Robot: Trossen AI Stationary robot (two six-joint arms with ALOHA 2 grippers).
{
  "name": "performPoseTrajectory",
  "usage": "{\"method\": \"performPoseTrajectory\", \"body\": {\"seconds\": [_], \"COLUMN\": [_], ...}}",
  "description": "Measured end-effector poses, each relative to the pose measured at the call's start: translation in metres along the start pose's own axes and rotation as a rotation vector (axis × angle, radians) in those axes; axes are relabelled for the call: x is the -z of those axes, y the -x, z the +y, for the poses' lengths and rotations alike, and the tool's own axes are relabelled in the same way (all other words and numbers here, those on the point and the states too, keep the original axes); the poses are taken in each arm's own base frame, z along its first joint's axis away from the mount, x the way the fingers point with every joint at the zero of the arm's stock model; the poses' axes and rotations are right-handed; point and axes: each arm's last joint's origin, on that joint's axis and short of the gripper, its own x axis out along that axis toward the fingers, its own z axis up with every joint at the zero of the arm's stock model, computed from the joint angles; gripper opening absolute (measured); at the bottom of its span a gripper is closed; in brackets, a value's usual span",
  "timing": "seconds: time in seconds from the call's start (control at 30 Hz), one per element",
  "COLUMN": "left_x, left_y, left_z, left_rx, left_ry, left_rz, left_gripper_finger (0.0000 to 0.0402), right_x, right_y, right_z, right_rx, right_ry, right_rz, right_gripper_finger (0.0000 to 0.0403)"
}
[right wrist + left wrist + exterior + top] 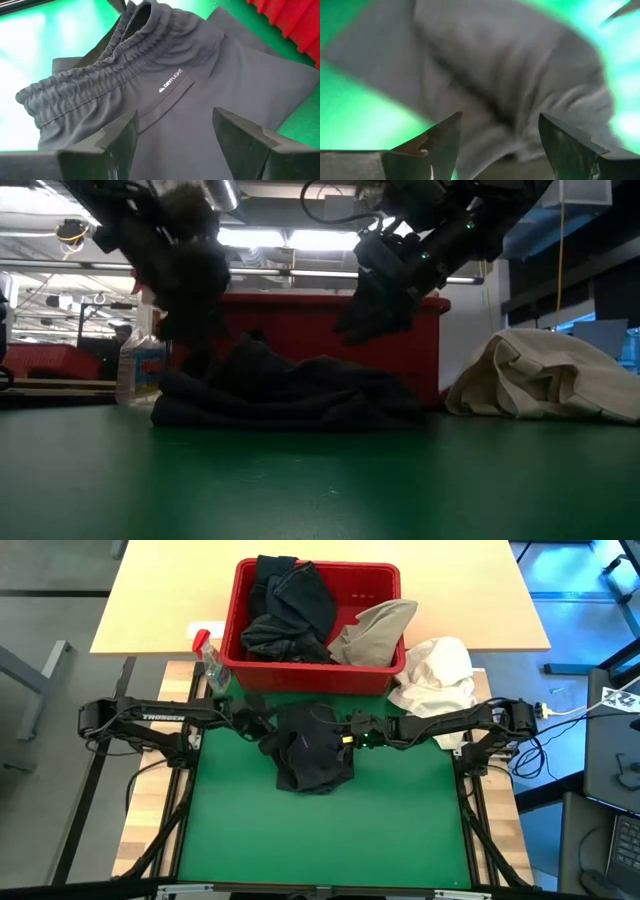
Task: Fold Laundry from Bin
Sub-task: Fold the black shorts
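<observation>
I should hold the waistband's other end [33,102] with my right gripper while my left gripper pulls the bunched cloth straight, because the waistband gapes and bunches [137,23] at one end.
A dark charcoal garment [312,752] lies crumpled on the green mat [320,840], just in front of the red bin [370,567]. Its gathered elastic waistband [85,85] is turned up. My left gripper [500,117] stands open at the garment's left edge [265,732]. My right gripper [175,112] hangs open a little above the garment's right side [345,732], clear of it in the low view [365,320]. More dark laundry [290,610] and a khaki piece [372,632] fill the bin. My left gripper hangs slanting down over the dark garment's left edge [195,370]. Blur in the low and left wrist views keeps me from telling whether its fingertips touch the cloth.
A white cloth bundle [435,675] lies right of the bin, partly on the mat's far right corner. A clear spray bottle with a red top [212,662] stands left of the bin. The near half of the mat is bare.
</observation>
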Motion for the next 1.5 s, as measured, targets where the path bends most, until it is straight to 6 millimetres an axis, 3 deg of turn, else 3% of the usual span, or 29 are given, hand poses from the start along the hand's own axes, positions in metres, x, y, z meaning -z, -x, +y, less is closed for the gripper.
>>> {"method": "performPoseTrajectory", "body": {"seconds": [0.17, 0.43, 0.57, 0.67, 0.83, 0.97, 1.33, 1.5], "left_x": [0.008, 0.010, 0.007, 0.007, 0.008, 0.006, 0.003, 0.001], "left_y": [-0.007, -0.003, -0.001, -0.008, -0.019, -0.023, -0.023, -0.023], "left_z": [0.000, -0.004, -0.005, -0.004, -0.002, -0.003, -0.003, -0.003], "left_rx": [-0.014, 0.060, 0.028, 0.007, -0.042, -0.044, -0.066, -0.095], "left_ry": [-0.051, -0.223, -0.306, -0.369, -0.399, -0.402, -0.401, -0.427], "left_rz": [0.086, 0.140, 0.133, 0.084, 0.072, 0.053, 0.011, -0.009], "left_gripper_finger": [0.0252, 0.0234, 0.0225, 0.0221, 0.0212, 0.0201, 0.0185, 0.0178], "right_x": [-0.001, -0.001, 0.000, 0.004, 0.023, 0.038, 0.063, 0.073], "right_y": [0.000, 0.000, 0.000, 0.002, 0.012, 0.019, -0.025, -0.038], "right_z": [0.000, 0.000, 0.004, 0.016, 0.059, 0.082, 0.087, 0.077], "right_rx": [-0.002, -0.004, -0.086, -0.213, -0.499, -0.555, -0.456, -0.405], "right_ry": [0.003, 0.038, 0.071, 0.092, 0.173, 0.255, 0.293, 0.283], "right_rz": [-0.007, -0.007, 0.011, 0.039, 0.165, 0.239, 0.218, 0.269], "right_gripper_finger": [0.0253, 0.0253, 0.0253, 0.0253, 0.0253, 0.0253, 0.0253, 0.0253]}}
